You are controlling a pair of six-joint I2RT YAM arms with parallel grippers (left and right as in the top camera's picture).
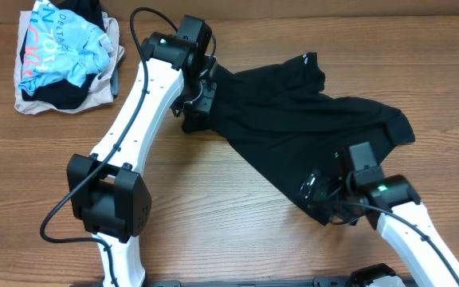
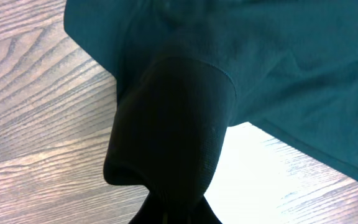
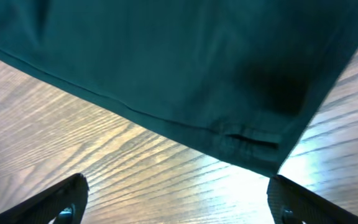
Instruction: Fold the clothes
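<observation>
I expect the dark teal garment (image 2: 316,93) to settle in creased, overlapping layers when I lower it, as the bunched fold (image 2: 169,121) droops limply over itself at my left gripper.
The dark teal garment (image 1: 293,119) lies rumpled across the table's middle and right, stretched from back left to front right. My left gripper (image 1: 196,105) is at its back-left end and is shut on a bunched fold of it. In the left wrist view the dark teal cloth (image 2: 173,124) rises into the jaws (image 2: 179,216) and hides them. My right gripper (image 1: 319,198) is at the garment's front corner. In the right wrist view its fingers (image 3: 176,190) are open with bare wood between them, and the garment's hemmed edge (image 3: 229,134) lies just ahead.
A pile of other clothes sits at the back left: a light-blue top with lettering (image 1: 62,48) on a beige garment (image 1: 98,88). The left arm's base (image 1: 96,284) stands at front left. Bare wooden table (image 1: 237,223) shows in the front middle.
</observation>
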